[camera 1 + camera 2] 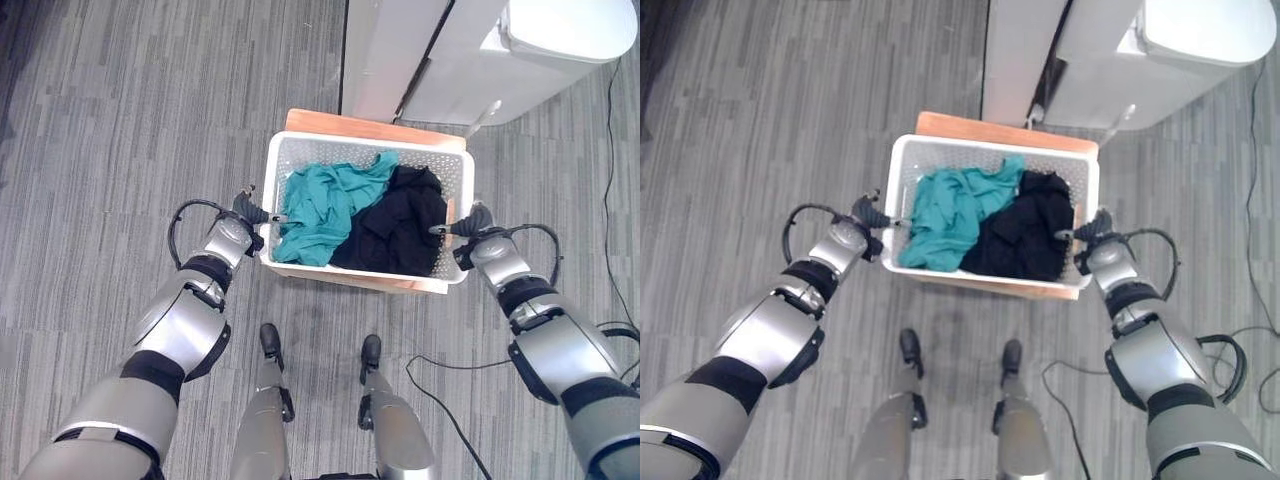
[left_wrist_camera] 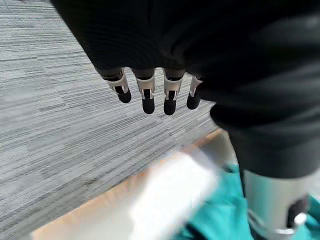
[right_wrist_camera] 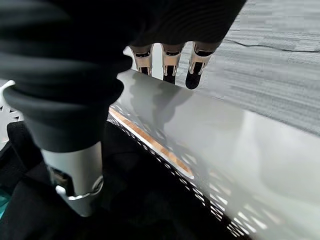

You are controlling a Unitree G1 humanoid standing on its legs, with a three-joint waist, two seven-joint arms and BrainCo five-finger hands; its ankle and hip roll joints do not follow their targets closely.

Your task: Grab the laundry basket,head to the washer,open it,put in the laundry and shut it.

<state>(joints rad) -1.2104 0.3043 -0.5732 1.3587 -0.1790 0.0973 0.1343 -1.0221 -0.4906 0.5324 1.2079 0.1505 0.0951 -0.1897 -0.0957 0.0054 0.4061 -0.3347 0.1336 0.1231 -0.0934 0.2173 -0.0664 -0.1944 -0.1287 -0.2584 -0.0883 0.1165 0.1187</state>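
Observation:
I expect the teal and black garments (image 1: 358, 222) to move along inside the laundry basket when I carry it, because they lie slumped below the white rim (image 1: 370, 139).
A white laundry basket (image 1: 365, 148) sits on a wooden board (image 1: 340, 124) right in front of me. A teal garment (image 1: 320, 205) fills its left half and a black one (image 1: 400, 228) its right half. My left hand (image 1: 246, 209) is at the basket's left rim (image 2: 170, 192), with straight fingers (image 2: 147, 95) hanging outside it and the thumb (image 2: 270, 200) over the teal cloth. My right hand (image 1: 470, 222) straddles the right rim (image 3: 210, 135) the same way, with fingers (image 3: 170, 62) outside and the thumb (image 3: 75, 170) above the black cloth. Both hands are open.
A white toilet (image 1: 480, 50) stands just beyond the basket at the upper right, with a tall white panel (image 1: 385, 55) beside it. Grey striped carpet (image 1: 150, 120) spreads to the left and all around.

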